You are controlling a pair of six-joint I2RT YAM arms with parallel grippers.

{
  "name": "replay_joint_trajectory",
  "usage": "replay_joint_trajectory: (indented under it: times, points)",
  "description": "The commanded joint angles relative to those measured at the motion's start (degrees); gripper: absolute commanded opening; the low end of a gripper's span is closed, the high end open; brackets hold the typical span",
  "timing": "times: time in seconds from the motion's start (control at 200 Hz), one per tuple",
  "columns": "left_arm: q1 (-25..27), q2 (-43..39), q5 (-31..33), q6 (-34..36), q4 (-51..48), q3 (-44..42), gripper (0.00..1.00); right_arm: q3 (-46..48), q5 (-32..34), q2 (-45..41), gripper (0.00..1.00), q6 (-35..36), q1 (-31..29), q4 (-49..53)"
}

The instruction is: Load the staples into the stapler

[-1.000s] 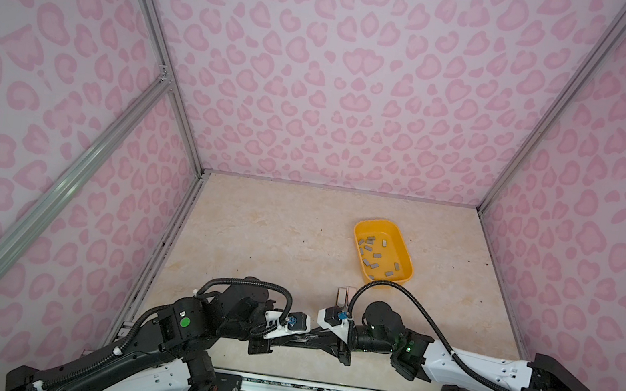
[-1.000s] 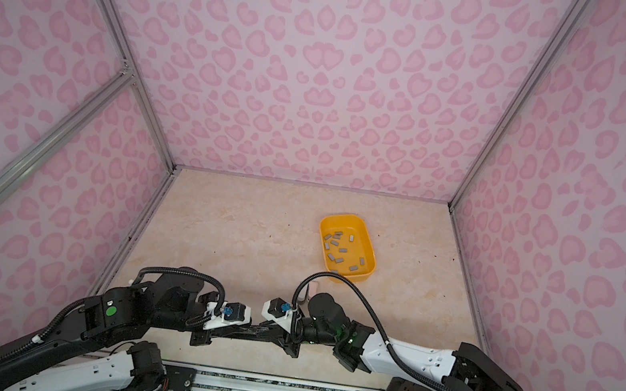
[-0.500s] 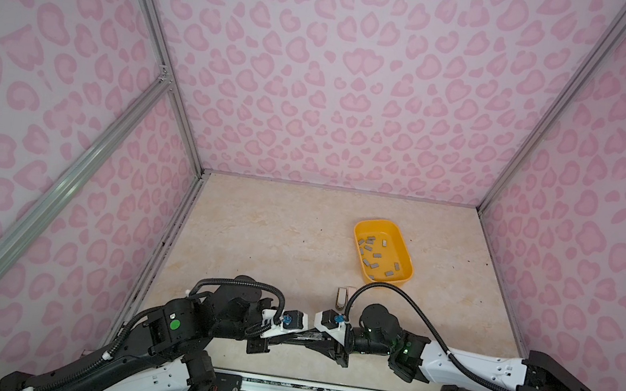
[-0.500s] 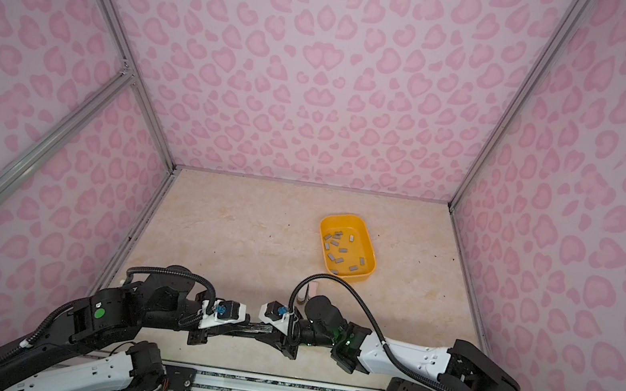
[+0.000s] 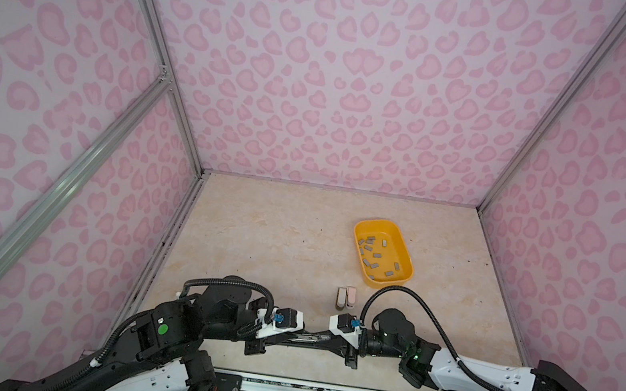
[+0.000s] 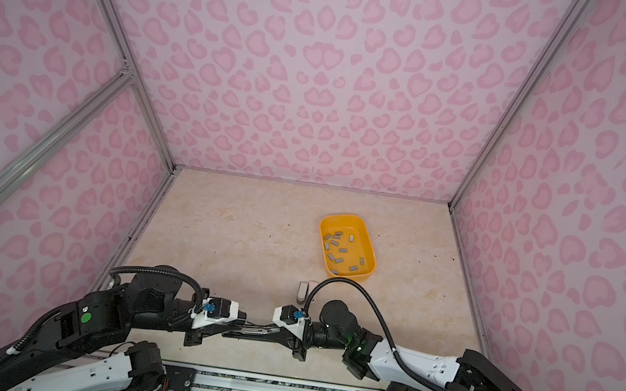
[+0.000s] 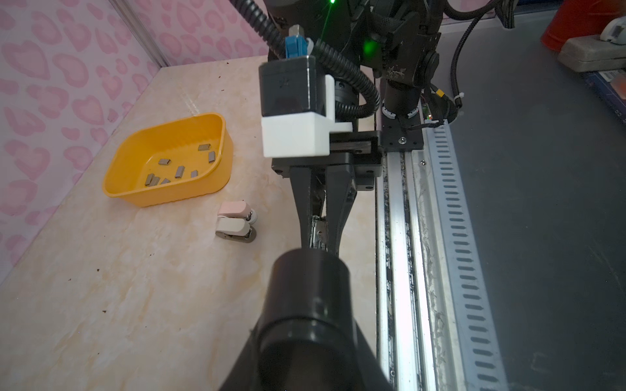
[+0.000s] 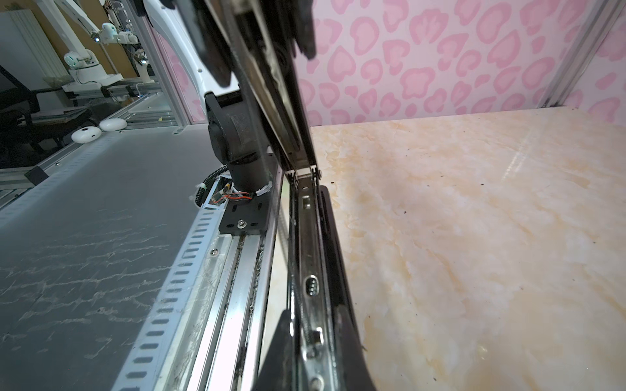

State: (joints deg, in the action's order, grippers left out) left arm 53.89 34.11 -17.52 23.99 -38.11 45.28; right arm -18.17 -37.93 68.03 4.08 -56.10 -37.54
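Note:
My left gripper should go on pulling before it lets go of the black upper arm [image 8: 280, 98], as the upper arm is not yet opened flat from the metal rail [image 8: 309, 244] that my right gripper holds.
A long black stapler [image 5: 310, 338] hangs partly opened, not yet flat, between my two grippers near the table's front edge, seen in both top views [image 6: 257, 328]. My left gripper [image 5: 281, 337] is shut on its black upper arm [image 7: 310, 291], which hides the jaws in the left wrist view. My right gripper [image 8: 313, 338] is shut on the bare metal magazine rail [image 8: 310, 287]; its fingers [image 7: 340, 203] squeeze the rail from both sides. The staples [image 5: 376, 254] lie loose as several small grey strips in a yellow tray [image 5: 404, 275] at the back right.
Two small staplers [image 5: 345, 297], one white and one pink, stand side by side between the tray and my grippers. An aluminium rail [image 7: 406, 237] runs along the table's front edge. Pink patterned walls close in the left, back and right sides.
The right gripper's jaws have narrowed onto the stapler's metal rail. The left gripper, with its end of the stapler, has risen slightly.

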Motion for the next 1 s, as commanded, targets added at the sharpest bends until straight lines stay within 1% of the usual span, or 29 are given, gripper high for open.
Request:
replay_joint_trajectory:
  times: [0.0, 0.1, 0.225, 0.32, 0.58, 0.67, 0.835, 1.0]
  points:
    - [-0.1, -1.6, 0.0, 0.6, 3.4, 1.2, 0.04, 1.2, -2.7, -0.6, 0.0, -2.8, 1.6, 0.3]
    - [-0.1, -3.1, -0.1, 0.4, 3.4, 1.1, 0.04, 2.2, -4.2, -1.0, 0.0, -2.1, 2.3, -0.6]
    - [-0.1, -4.4, 0.1, -0.2, 2.8, 1.3, 0.04, 4.9, -7.7, -2.0, 0.0, -3.6, 5.2, -5.1]
    - [-0.1, -5.3, 0.5, -0.6, 1.9, 1.3, 0.04, 5.9, -9.5, -3.0, 0.0, -3.9, 7.0, -5.9]
    - [-0.2, -8.6, 2.6, -2.8, 2.5, -0.6, 0.04, 8.5, -10.1, -4.4, 0.0, -6.3, 9.4, -10.3]
    - [-0.2, -10.0, 3.0, -3.6, 3.4, -0.9, 0.04, 9.9, -9.9, -4.6, 0.0, -8.4, 10.8, -14.0]
    - [-0.3, -10.9, 7.4, -5.4, 4.6, -1.3, 0.04, 10.5, -10.0, -4.2, 0.0, -10.5, 11.9, -16.4]
    - [-0.3, -12.3, 9.5, -7.0, 7.1, -2.0, 0.04, 10.8, -10.4, -3.7, 0.0, -13.1, 13.5, -19.1]
